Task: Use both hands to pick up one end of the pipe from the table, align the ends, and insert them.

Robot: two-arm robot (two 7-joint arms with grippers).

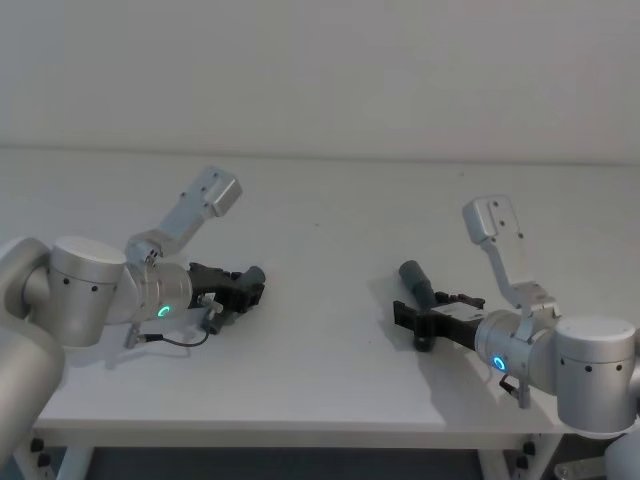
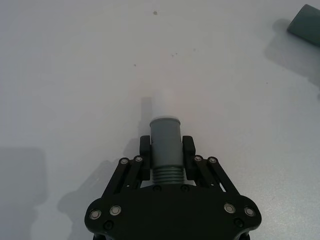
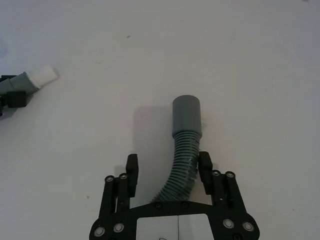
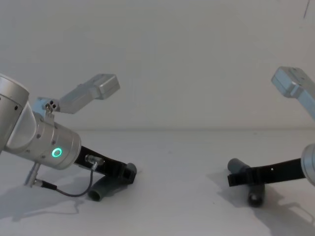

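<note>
The ribbed part [image 3: 183, 167] bends around behind the smooth sleeve [image 3: 186, 115]. The sleeve should lean slightly when I push it onto the white tip.
On the white table [image 1: 320, 210] lie two dark grey pipe pieces. My left gripper [image 2: 166, 146] is shut on the smooth cuff of the left piece [image 2: 165, 140], whose white tip [image 2: 162, 105] points forward. The same piece [image 4: 104, 188] hangs down to the table behind the left gripper [image 4: 129, 173]. My right gripper [image 3: 168, 169] stands open around the ribbed part of the right piece [image 3: 186, 115]; one finger touches it and the other stands clear. Its open sleeve [image 1: 412, 274] points away from the right gripper [image 1: 412, 318]. The two pieces are well apart.
The left piece's white tip [image 3: 41, 76] shows far off in the right wrist view, and the right piece's sleeve [image 2: 306, 20] shows far off in the left wrist view. Bare table lies between the arms. The front table edge [image 1: 300, 432] runs close below both arms.
</note>
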